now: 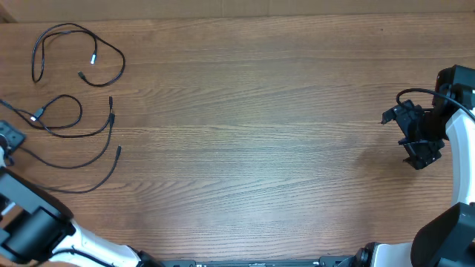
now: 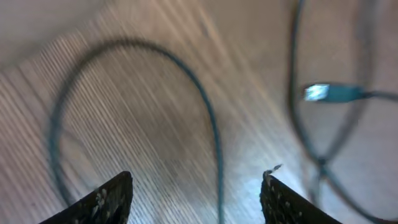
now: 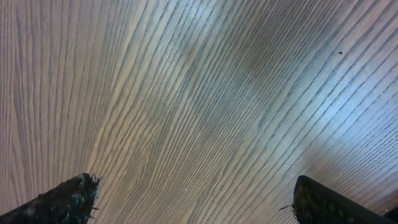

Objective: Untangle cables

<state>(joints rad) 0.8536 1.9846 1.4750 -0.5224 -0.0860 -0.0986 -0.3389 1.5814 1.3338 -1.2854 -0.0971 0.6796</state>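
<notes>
Two cables overlap [image 1: 111, 121] close to their plug ends, away from my left gripper at the edge of the table, so I should close its fingers, move them there and gently push the plugs [image 1: 111, 114] apart.
Several thin black cables lie at the table's far left, two of them overlapping close to their plug ends. One is a loop [image 1: 74, 33] at the top, one a smaller loop [image 1: 70, 111] below it, and a longer strand [image 1: 104, 167] curves toward the front. My left gripper [image 1: 9, 138] sits at the left edge beside them. In the left wrist view it [image 2: 198, 177] is open, and a blurred cable strand [image 2: 214, 143] lies on the wood between the fingers, touching neither. A silver-tipped plug [image 2: 317, 92] lies to the right. My right gripper [image 1: 420, 148] is open at the far right, over bare wood [image 3: 196, 183].
The wooden table [image 1: 252, 133] stretches between the two arms. A thicker black cord [image 1: 415, 93] arches over the right arm. The left arm's white body [image 1: 44, 230] fills the front left corner.
</notes>
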